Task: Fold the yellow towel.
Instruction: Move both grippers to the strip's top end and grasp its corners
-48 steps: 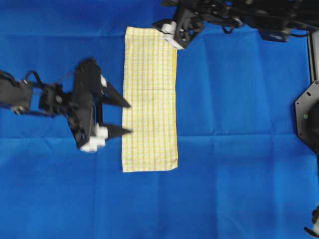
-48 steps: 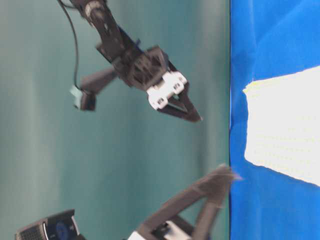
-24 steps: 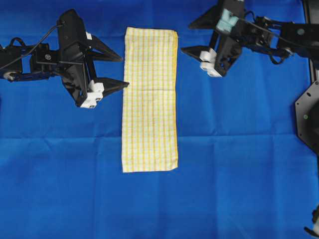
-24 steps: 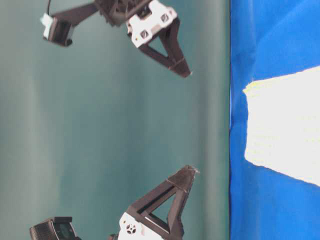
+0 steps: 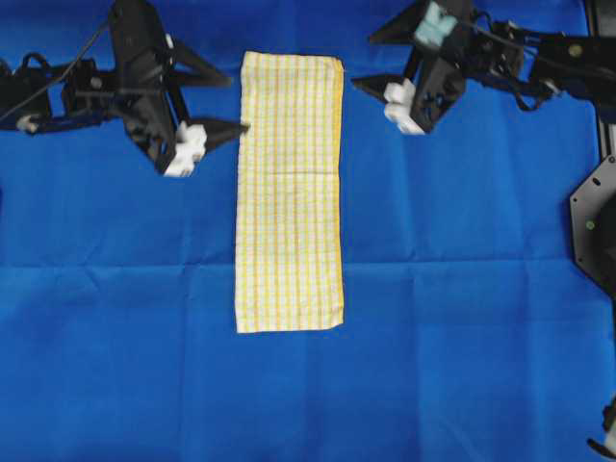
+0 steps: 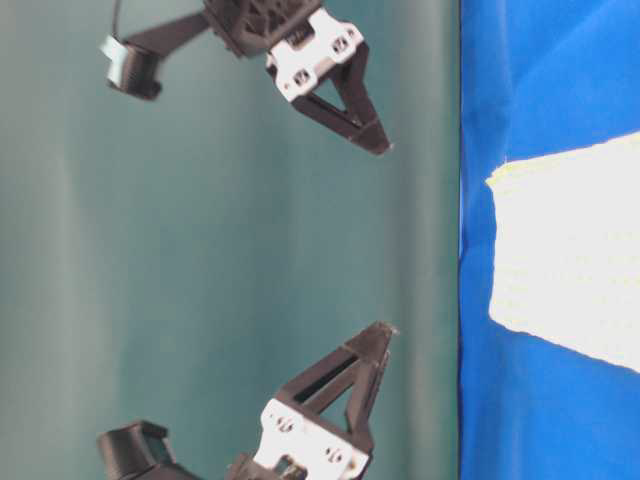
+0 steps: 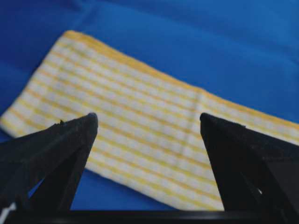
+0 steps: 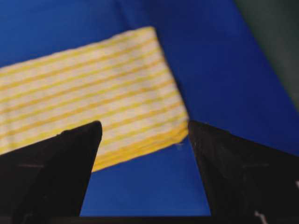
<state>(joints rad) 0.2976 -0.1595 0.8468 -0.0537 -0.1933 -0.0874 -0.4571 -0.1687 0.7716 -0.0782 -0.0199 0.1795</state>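
The yellow towel has a faint crease across its middle, so the far half will fold over there onto the near half when I carry it.
The yellow towel lies flat on the blue sheet as a long narrow strip with a faint crease across its middle. My left gripper is open and empty, raised beside the towel's left edge near the far end. My right gripper is open and empty, raised just right of the towel's far right corner. The left wrist view shows the towel between open fingers. The right wrist view shows the towel's corner between open fingers. In the table-level view both grippers, right and left, hang off the towel.
The blue sheet covers the whole table and has shallow fold lines. A black mount stands at the right edge. The left arm and right arm stretch along the far side.
The left gripper has moved from beside the towel's middle to beside its far end. The right gripper has drawn back from the far right corner and stayed open.
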